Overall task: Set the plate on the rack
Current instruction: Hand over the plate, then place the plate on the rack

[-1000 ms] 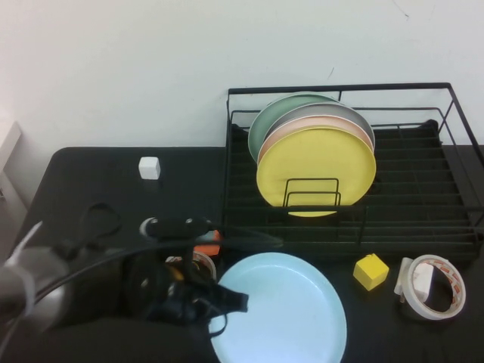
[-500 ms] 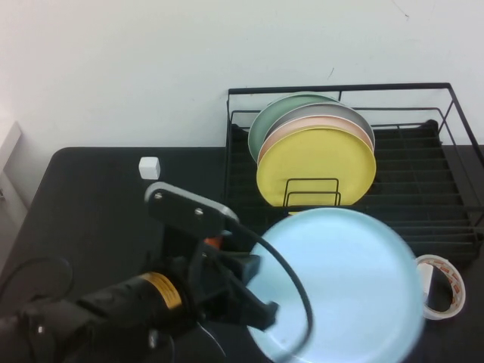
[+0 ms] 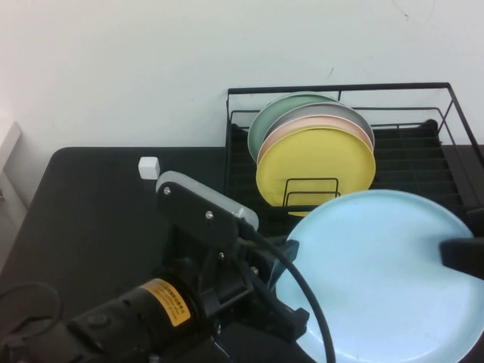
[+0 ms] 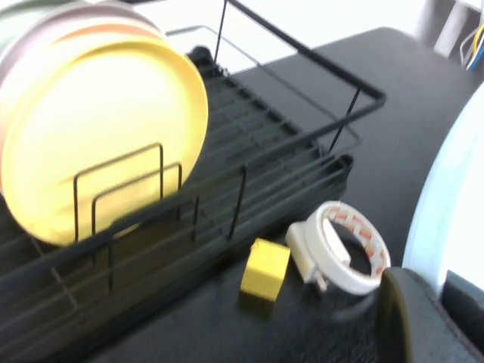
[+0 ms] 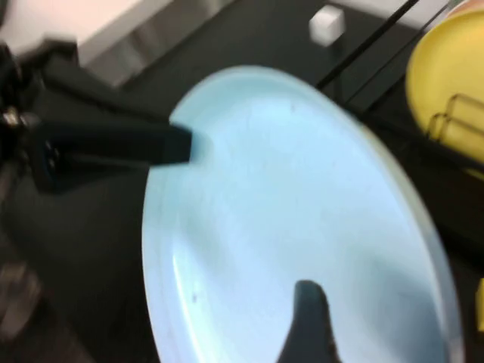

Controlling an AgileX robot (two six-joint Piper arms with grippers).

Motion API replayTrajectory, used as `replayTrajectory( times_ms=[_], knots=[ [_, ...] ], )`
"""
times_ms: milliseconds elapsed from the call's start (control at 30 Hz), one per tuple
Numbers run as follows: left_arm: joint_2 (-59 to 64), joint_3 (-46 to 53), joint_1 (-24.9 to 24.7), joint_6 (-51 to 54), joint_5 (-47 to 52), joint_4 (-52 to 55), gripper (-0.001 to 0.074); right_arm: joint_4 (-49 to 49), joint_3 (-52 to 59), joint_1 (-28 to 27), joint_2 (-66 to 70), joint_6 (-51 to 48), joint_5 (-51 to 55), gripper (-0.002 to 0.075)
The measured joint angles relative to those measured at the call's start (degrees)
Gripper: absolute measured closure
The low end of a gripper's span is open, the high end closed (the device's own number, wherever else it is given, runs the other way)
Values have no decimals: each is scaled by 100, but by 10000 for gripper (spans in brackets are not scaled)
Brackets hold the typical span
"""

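Only my left gripper is holding the light blue plate's rim [image 3: 286, 286], and my right gripper is still open at the plate's other side. My right gripper should therefore close on the rim next, so that my left gripper can let go and move away before my right gripper puts the light blue plate by the yellow plate [image 3: 316, 168].
The light blue plate [image 3: 386, 276] is held up in the air, in front of the black wire rack [image 3: 423, 162], with its face towards the high camera. My left gripper [image 3: 286, 253] is shut on the plate's left rim. In the left wrist view the rim [image 4: 442, 204] runs between the dark fingers [image 4: 408, 318] of the left gripper [image 4: 437, 302]. My right gripper [image 3: 458, 253] is at the plate's right edge. In the right wrist view the plate [image 5: 302, 197] fills the picture, with my right gripper [image 5: 310, 310] over its face.
A yellow plate [image 3: 316, 170], a pink one, a grey one and a pale green one [image 3: 265, 125] stand upright in the rack's left part. A white cube [image 3: 149, 167] lies at the back left. A tape roll [image 4: 340, 246] and a yellow cube [image 4: 265, 268] lie before the rack.
My left gripper lifted the blue plate off the table and carried it right, towards the rack. My right gripper has come into view at the plate's right edge.
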Motion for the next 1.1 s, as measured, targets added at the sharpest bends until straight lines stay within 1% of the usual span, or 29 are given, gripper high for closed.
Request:
replayTrajectory(
  times_ms=[100,167,267,400,433,467,533,633,700,767,833,900,933,967,1033,1100],
  knots=[
    [-139,0,0,13,-59,0,734,4,-224,0,663,-346,406,230],
    [-220,0,0,22,-114,0,734,72,-265,0,986,-617,636,247],
    [-271,0,0,38,-254,0,734,222,-268,0,1380,-1014,945,343],
    [-271,5,0,68,-271,-13,723,603,-268,0,1625,-1580,1077,586],
    [-271,5,0,101,-271,-13,713,687,-268,0,1635,-1741,1087,580],
    [-271,5,0,183,-260,-27,692,780,-268,0,1651,-1910,1059,581],
    [-271,5,0,370,-224,-54,624,884,-302,0,1663,-2164,1042,581],
    [-271,5,0,650,-173,-277,455,963,-424,0,1663,-2372,894,581],
    [-333,5,0,865,-161,-649,356,967,-562,0,1667,-2424,748,582],
    [-453,5,0,1223,-126,-1250,305,928,-741,0,1677,-2479,581,582],
    [-649,5,0,1790,-60,-1990,281,874,-1022,0,1692,-2590,409,582],
    [-898,5,25,2645,-38,-3069,279,809,-1397,0,1795,-2777,279,582],
    [-1008,5,50,3045,-38,-3566,288,781,-1567,0,1857,-2860,266,582],
    [-1149,5,79,3590,-67,-4227,313,768,-1796,0,1954,-2951,258,582],
    [-1396,5,98,4813,-251,-5661,405,718,-2238,0,2203,-3051,258,582],
    [-1680,5,112,6040,-651,-7032,548,671,-2752,0,2509,-3109,303,582]
  ],
)
